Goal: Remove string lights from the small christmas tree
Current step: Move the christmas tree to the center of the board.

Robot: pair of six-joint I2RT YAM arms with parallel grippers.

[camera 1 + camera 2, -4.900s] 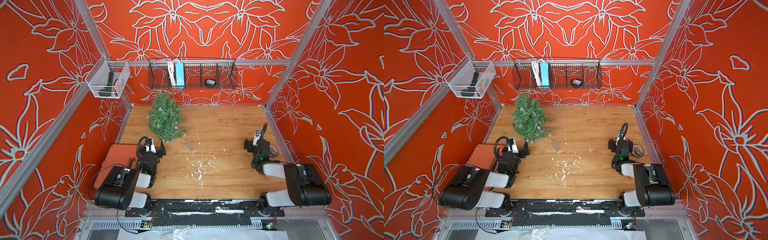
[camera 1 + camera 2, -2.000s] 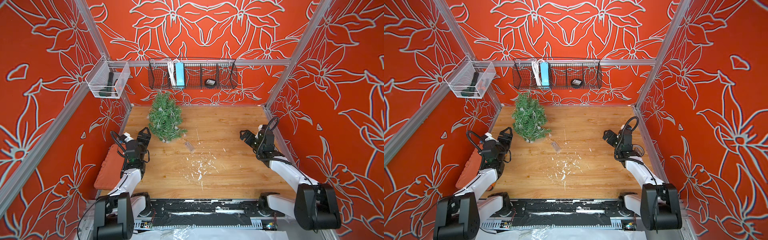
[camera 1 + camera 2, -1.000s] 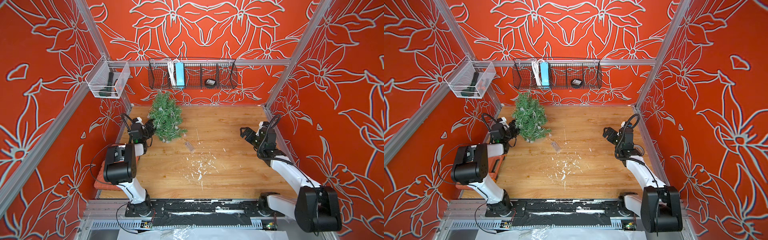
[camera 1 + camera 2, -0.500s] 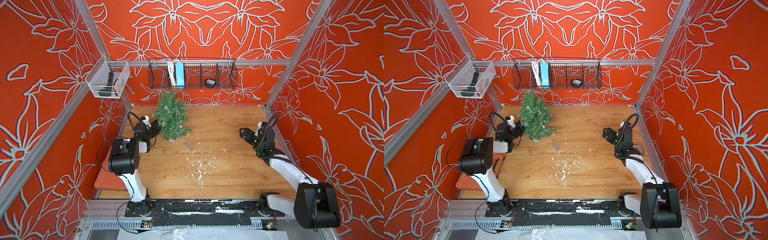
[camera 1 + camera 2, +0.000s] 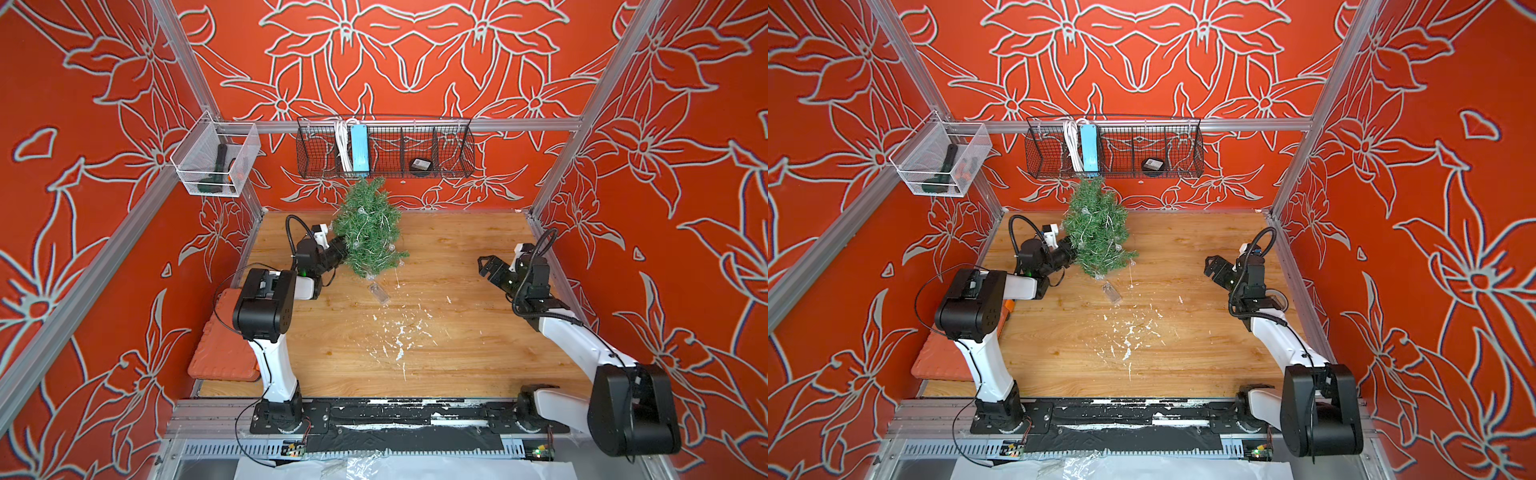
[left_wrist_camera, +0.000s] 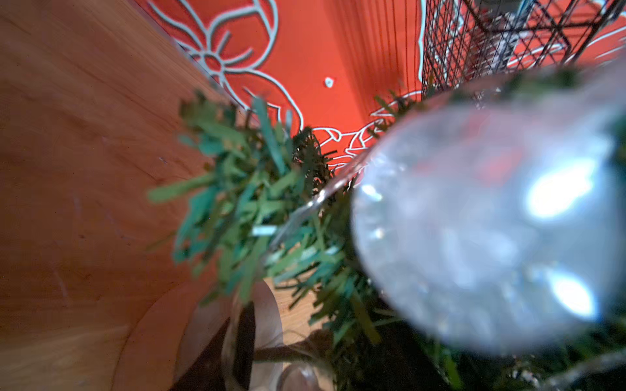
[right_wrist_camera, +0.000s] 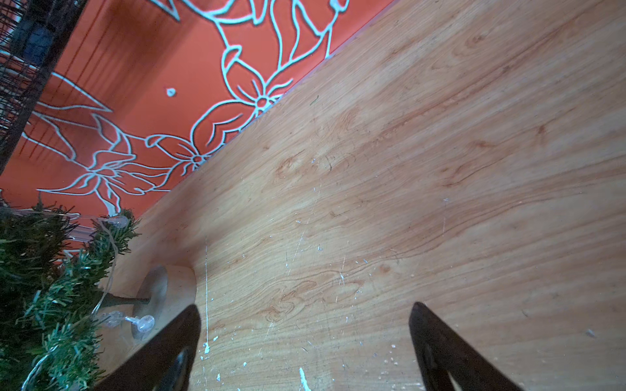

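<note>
I should use my right gripper to take the tree's free side [image 5: 392,252] and help my left gripper bring the tree forward, because the tree's top [image 5: 366,187] is close under the wire basket.
The small christmas tree [image 5: 368,232] [image 5: 1098,232] stands near the back wall, its top just under the wire basket. The string lights [image 5: 390,247] wind through its branches, and their clear battery box [image 5: 379,293] [image 5: 1113,293] lies on the table in front. My left gripper [image 5: 338,249] [image 5: 1069,247] is buried in the tree's lower left side, pushing against the branches near the round wooden base [image 7: 169,294]. A clear bulb [image 6: 491,220] fills the left wrist view. My right gripper [image 5: 484,266] [image 7: 305,338] hangs open and empty at the right, facing the tree [image 7: 40,287].
A black wire basket [image 5: 384,151] with a blue power strip hangs on the back wall just above the tree. A clear bin [image 5: 216,166] sits on the left wall. An orange pad [image 5: 224,345] lies at the table's left edge. White flecks [image 5: 399,336] dot the middle.
My left gripper has pushed into the tree's lower side and closed about halfway. The tree has shifted right and stayed upright, its base on the table. The right arm has risen a little.
</note>
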